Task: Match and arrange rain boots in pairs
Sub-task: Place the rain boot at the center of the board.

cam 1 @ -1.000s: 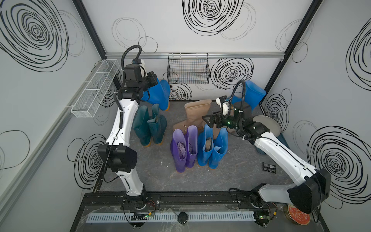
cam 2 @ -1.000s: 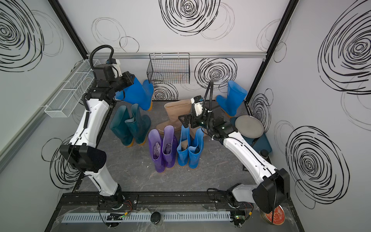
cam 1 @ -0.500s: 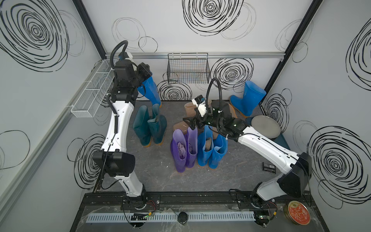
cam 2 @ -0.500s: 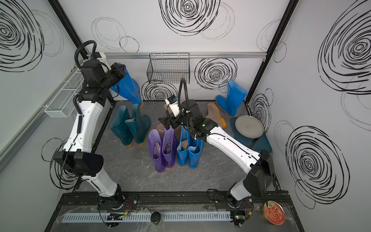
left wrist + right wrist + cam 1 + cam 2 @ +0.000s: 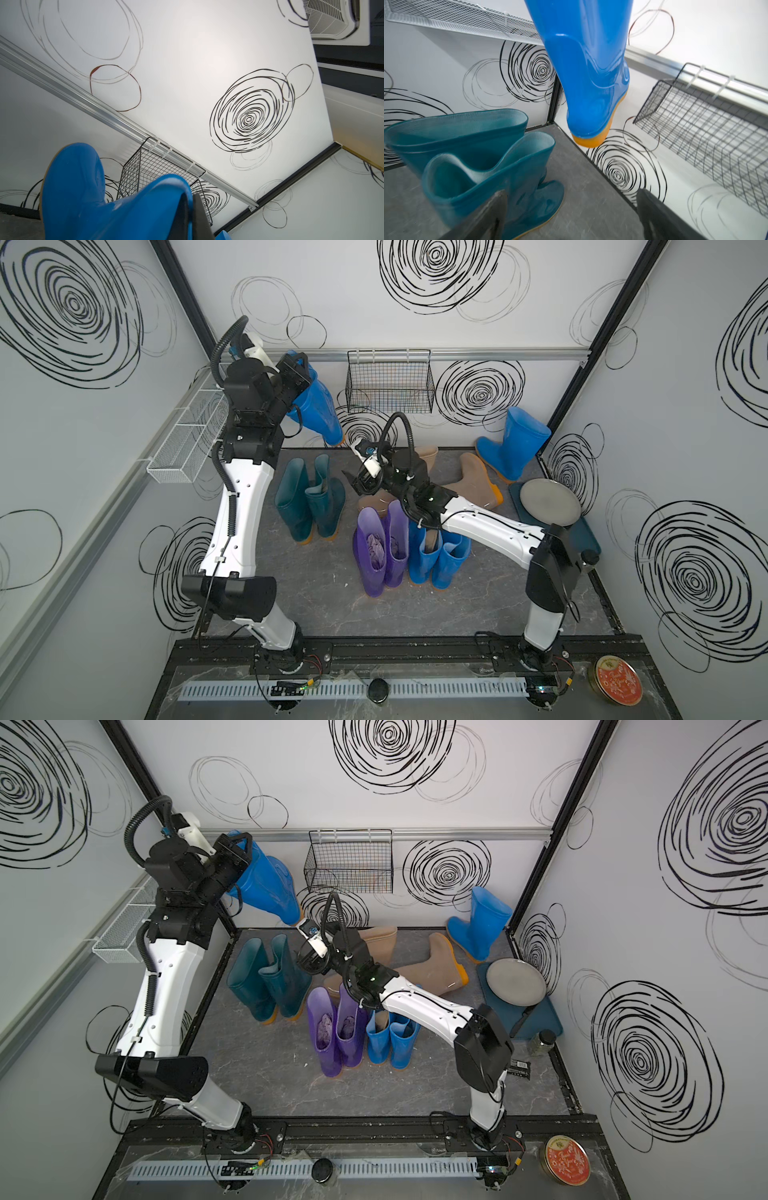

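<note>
The matching blue boot (image 5: pixel 520 441) is standing far across from the boot in the robot's left gripper, so the right gripper should take hold of the hanging boot by its lower shaft (image 5: pixel 320 413).
My left gripper (image 5: pixel 297 373) (image 5: pixel 232 853) (image 5: pixel 190 207) is shut on the top rim of a bright blue rain boot (image 5: pixel 318 410) (image 5: pixel 268 886) (image 5: pixel 83 197). The boot hangs high at the back left, with its orange sole clear of the floor. My right gripper (image 5: pixel 353 481) (image 5: pixel 305 961) (image 5: pixel 571 207) is open and empty. It hovers beside the upright dark teal pair (image 5: pixel 309 502) (image 5: pixel 477 155) and below the hanging boot (image 5: pixel 587 62). A purple pair (image 5: pixel 380 543) and a blue pair (image 5: pixel 436 560) stand side by side. Two tan boots (image 5: pixel 473 481) lie behind my right arm. Another blue boot (image 5: pixel 515 443) stands at the back right.
A black wire basket (image 5: pixel 390 381) hangs on the back wall. A white mesh shelf (image 5: pixel 187 439) is on the left wall. A dark teal tray (image 5: pixel 586 539) with a round grey plate (image 5: pixel 544 502) lies on the right. A round tin (image 5: pixel 615 680) sits at the front right.
My left arm has lifted the blue boot higher at the back left. My right arm has swung left from the middle toward the teal pair, still open.
</note>
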